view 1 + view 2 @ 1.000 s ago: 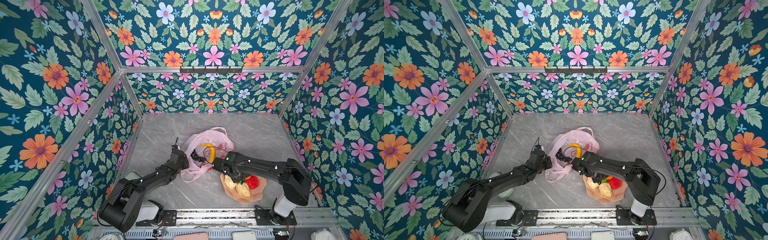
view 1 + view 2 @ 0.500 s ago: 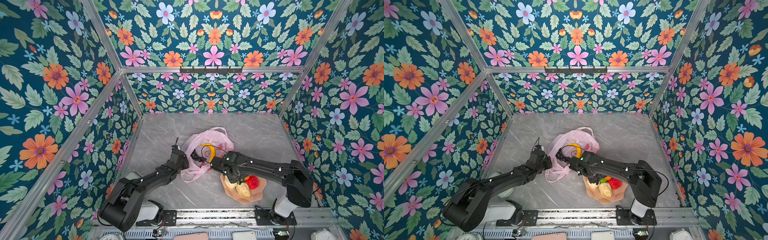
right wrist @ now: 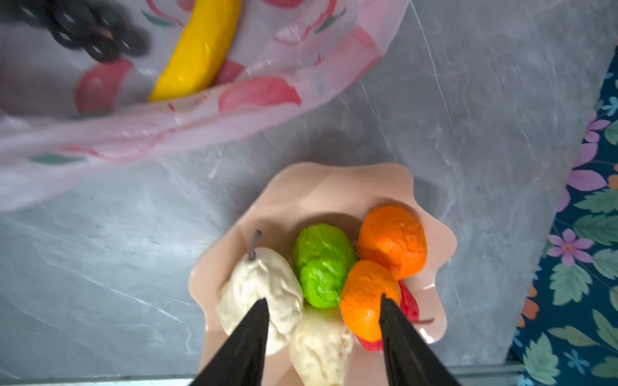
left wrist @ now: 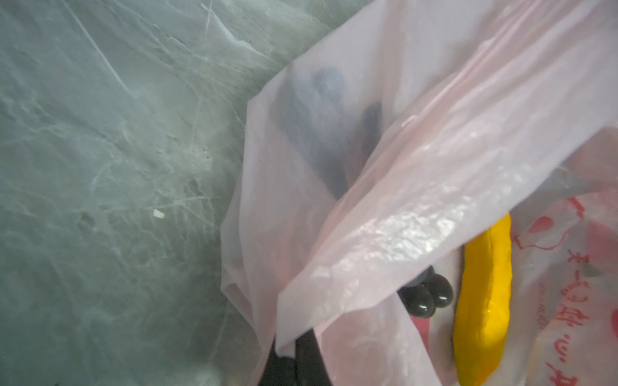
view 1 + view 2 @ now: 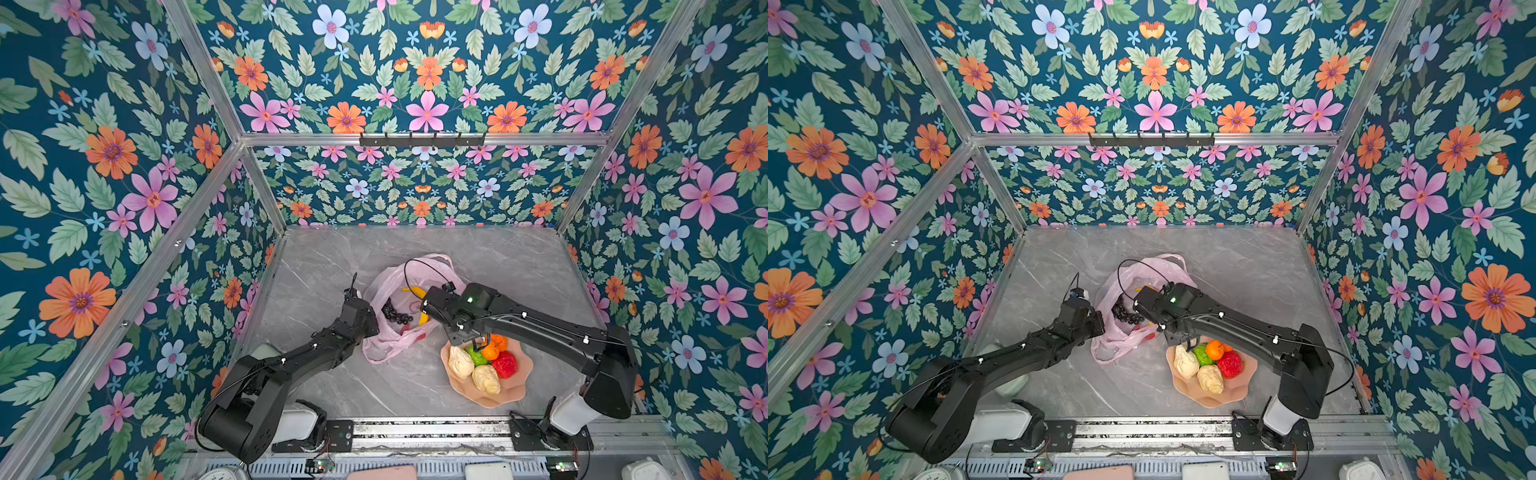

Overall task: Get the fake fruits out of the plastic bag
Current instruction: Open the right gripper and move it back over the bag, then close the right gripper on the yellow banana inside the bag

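The yellow banana (image 5: 423, 318) lies clear of the dark grape bunch, so the robot's right gripper should keep moving into the opening of the bag and close across the banana's middle (image 3: 204, 45).
The pink plastic bag (image 5: 386, 345) (image 5: 1117, 345) lies crumpled at mid-table with its mouth open. Inside it lie a yellow banana (image 4: 485, 300) (image 3: 200, 46) and a dark grape bunch (image 5: 395, 313) (image 4: 431, 297). My left gripper (image 5: 369, 330) (image 4: 294, 362) is shut on the bag's film at its left edge. My right gripper (image 5: 473, 343) (image 3: 323, 298) hangs open and empty over the peach plate (image 5: 511, 395) (image 3: 301, 194). On the plate sit two cream lumps (image 3: 261, 287), a green fruit (image 3: 322, 264), two oranges (image 3: 391, 234) and a red fruit (image 3: 409, 300).
Flowered walls close the grey marble table (image 5: 498, 257) on three sides. A metal rail (image 5: 415, 428) with both arm bases runs along the front edge. The plate stands just right of the bag, under the right forearm.
The right arm's wrist has shifted a little left and farther back, toward the bag. The left arm and the bag have not visibly moved.
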{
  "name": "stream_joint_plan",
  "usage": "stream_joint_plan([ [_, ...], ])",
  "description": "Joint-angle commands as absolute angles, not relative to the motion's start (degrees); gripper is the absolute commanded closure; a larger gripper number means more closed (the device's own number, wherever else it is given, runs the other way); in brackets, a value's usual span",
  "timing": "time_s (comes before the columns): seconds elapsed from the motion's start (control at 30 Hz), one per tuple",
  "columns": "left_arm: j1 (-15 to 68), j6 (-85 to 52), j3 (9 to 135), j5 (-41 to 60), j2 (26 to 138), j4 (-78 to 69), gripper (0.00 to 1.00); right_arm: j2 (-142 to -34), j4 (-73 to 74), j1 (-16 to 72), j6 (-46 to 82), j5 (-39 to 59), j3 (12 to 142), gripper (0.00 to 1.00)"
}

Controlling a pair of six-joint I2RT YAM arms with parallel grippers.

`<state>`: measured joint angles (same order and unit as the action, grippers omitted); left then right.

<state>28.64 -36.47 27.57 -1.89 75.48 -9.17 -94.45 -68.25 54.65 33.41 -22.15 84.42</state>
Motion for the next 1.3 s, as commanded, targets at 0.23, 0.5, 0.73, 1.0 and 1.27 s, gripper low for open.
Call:
stream_joint_plan([
  [0.23, 28.68, -36.03, 27.86, -2.2, 74.76, -8.96, 1.0, -108.43, -53.96, 48.82, 23.49, -14.18, 95.85, 0.45],
  [0.5, 28.65, -35.95, 27.55, -2.2, 75.02, -9.39, 1.0, -116.34, -48.83, 44.39, 23.04, -7.03, 100.11, 0.46],
  [0.73, 28.7, -36.12, 27.33, -2.15, 75.1, -9.49, 1.0, -122.48, -47.41, 42.3, 22.59, -6.46, 102.9, 0.47],
  [1.0, 28.65, -36.39, 26.99, -2.16, 75.14, -9.58, 1.0, -126.64, -45.88, 41.13, 22.94, -6.86, 103.68, 0.52],
  [1.27, 28.65, -36.34, 27.25, -1.93, 75.4, -9.67, 1.0, -129.15, -46.01, 41.04, 23.2, -8.52, 105.18, 0.59],
])
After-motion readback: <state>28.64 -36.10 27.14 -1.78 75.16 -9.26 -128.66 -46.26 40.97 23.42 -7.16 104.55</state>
